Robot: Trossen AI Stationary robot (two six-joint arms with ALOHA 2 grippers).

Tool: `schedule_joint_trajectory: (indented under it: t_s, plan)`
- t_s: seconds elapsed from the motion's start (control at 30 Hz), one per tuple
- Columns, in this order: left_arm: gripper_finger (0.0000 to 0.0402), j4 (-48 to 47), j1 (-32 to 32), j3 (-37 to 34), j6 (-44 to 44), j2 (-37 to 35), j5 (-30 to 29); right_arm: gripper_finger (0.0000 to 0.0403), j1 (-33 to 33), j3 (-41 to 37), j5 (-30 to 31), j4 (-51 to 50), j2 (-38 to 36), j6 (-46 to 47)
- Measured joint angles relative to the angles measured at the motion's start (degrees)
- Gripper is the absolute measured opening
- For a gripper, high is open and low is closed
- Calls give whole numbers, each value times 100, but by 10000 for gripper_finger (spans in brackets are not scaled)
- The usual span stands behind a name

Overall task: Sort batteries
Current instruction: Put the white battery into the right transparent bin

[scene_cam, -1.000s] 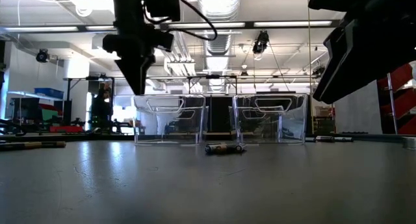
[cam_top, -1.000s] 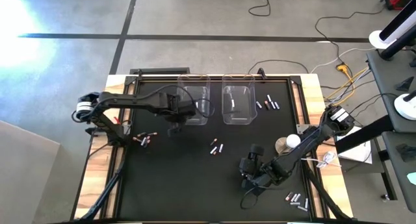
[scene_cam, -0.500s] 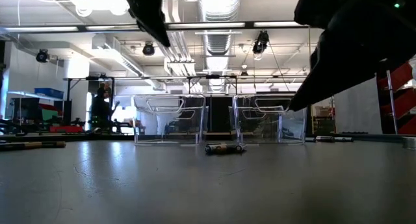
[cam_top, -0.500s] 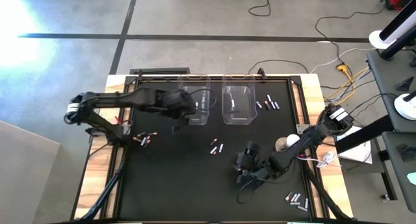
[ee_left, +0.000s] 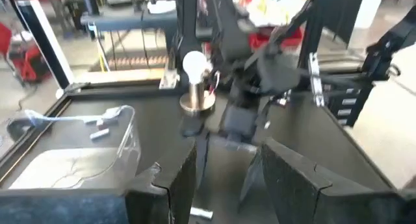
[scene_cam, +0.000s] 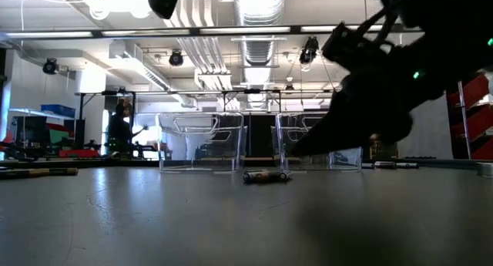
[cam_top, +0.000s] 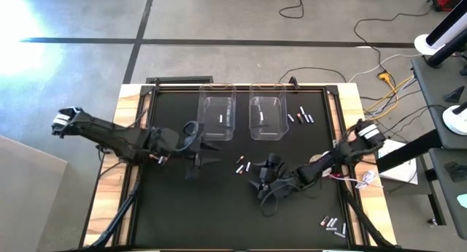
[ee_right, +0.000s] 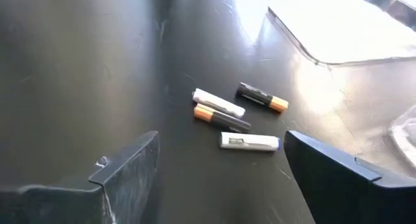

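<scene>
Each end of the nearest white battery [ee_right: 249, 141] faces an open finger, so I should now move my right gripper toward that battery and close it on its blue and plain ends [ee_right: 275, 143].
Several batteries [ee_right: 227, 117] lie in a small cluster mid-table [cam_top: 243, 165], some silvery-white, some dark with orange ends. My right gripper [cam_top: 255, 183] hangs low just near-right of them, open, its fingers [ee_right: 123, 172] pointing at the cluster without touching it. My left gripper [cam_top: 208, 158] is open left of the cluster, near level and above the table, with nothing between its fingers [ee_left: 179, 178]. Two clear bins [cam_top: 217, 106] [cam_top: 266, 104] stand at the far side, each with a battery inside. In the low view the cluster [scene_cam: 266, 176] lies in front of the bins.
More batteries lie right of the bins [cam_top: 300, 117], at the near right corner [cam_top: 332, 223] and by the left arm [cam_top: 160, 158]. A round silver-white object [ee_left: 195, 97] stands at the right edge. The near half of the black mat [cam_top: 182, 215] is otherwise bare.
My left gripper has drawn back from beside the left bin toward the table's near edge and tipped up from pointing down to nearly level. My right gripper has sunk and gone toward the table's left, up to the central batteries. The batteries have stayed where they were.
</scene>
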Motion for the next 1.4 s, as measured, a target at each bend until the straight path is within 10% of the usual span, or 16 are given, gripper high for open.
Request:
schedule_joint_trajectory:
  t_s: [0.37,1.4]
  plan:
    - [152,1682,-491,-1167,-250,87,-215,324,-529,-10,-36,813,752,36]
    - [152,1746,-1200,-1255,-344,125,-683,246,-1008,-562,-1257,1521,797,11]
